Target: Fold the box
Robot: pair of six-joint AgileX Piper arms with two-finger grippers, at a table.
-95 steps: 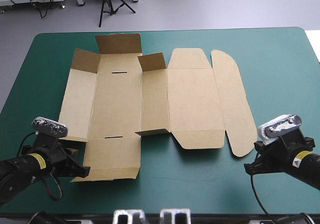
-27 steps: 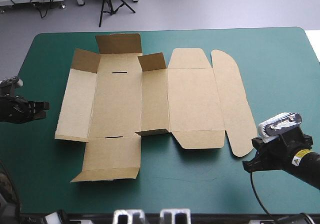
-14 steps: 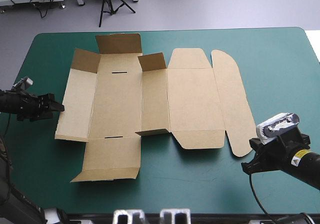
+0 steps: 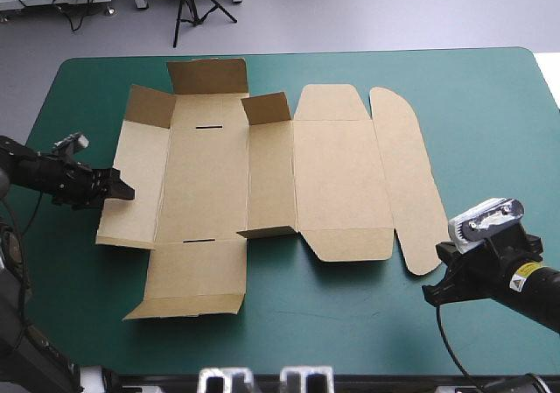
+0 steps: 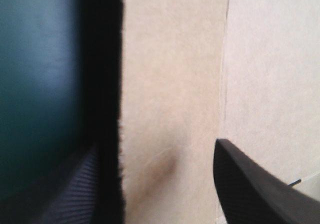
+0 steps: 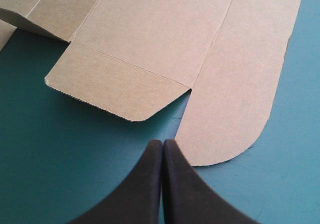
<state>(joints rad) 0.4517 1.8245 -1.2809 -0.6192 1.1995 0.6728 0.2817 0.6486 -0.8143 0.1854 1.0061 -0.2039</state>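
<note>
The whole brown box (image 4: 207,178) will swing around and bend where its panels are joined along creases (image 4: 164,183) when the robot lifts and turns the box's edge.
The brown box (image 4: 328,178) lies as a flat cut sheet in the middle of the teal-green cover, with a few small flaps (image 4: 207,76) standing up along its far side. My left gripper (image 4: 122,191) is open at the sheet's left edge. In the left wrist view that edge of the box (image 5: 170,74) runs between the fingers of my left gripper (image 5: 156,144), one finger over the board and the other over the cover. My right gripper (image 4: 430,293) is shut and holds nothing, just off the front right. Its tip (image 6: 162,142) points at the rounded lid flap (image 6: 240,94).
Bare teal-green cover (image 4: 490,104) runs along the right side and the front of the table. A front flap (image 4: 194,275) reaches toward the table's near edge, its lip slightly raised. The lid's front tab (image 6: 115,87) tilts up off the cover ahead of the right gripper.
My left arm has left the front left corner, swung out past the table's left edge, and come in low to the sheet's left edge. The right arm has barely moved.
</note>
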